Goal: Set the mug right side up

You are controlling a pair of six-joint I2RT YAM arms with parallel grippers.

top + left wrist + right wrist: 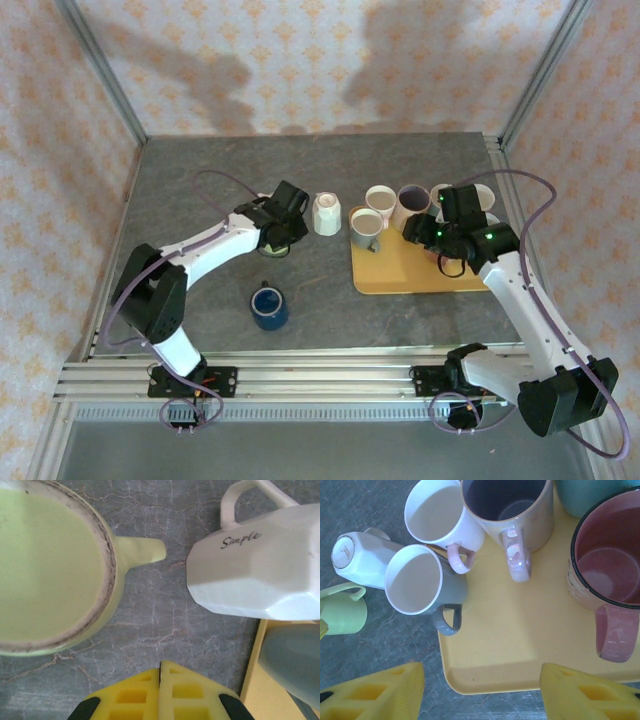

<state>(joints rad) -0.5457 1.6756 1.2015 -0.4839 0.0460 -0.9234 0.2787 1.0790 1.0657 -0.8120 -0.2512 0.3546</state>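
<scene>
The green mug's handle (pixel 143 551) points at the white mug nearby, so my left gripper should keep its fingers shut and keep pushing the green mug's side (pixel 109 619) until that handle stands free.
A pale green mug (pixel 50 565) stands upside down on the grey table, its rough foot ring facing up and its handle (pixel 142 551) pointing right. Beside it a white faceted mug (pixel 260 565) with "Simple" on its side also stands upside down (pixel 327 214), base up (pixel 345 552). My left gripper (pixel 160 669) hovers just in front of the gap between the two mugs, shut with nothing between its yellow fingers (pixel 283 230). Over the near edge of the yellow tray (pixel 520 645), my right gripper (pixel 482 680) is open and holds nothing.
On the tray (pixel 400 278) stand several upright mugs: grey (pixel 422 580), white with a pink handle (pixel 437 515), beige (pixel 510 505), pink (pixel 605 560). A blue mug (pixel 268 305) stands upside down on the table near the front. Patterned walls surround the table.
</scene>
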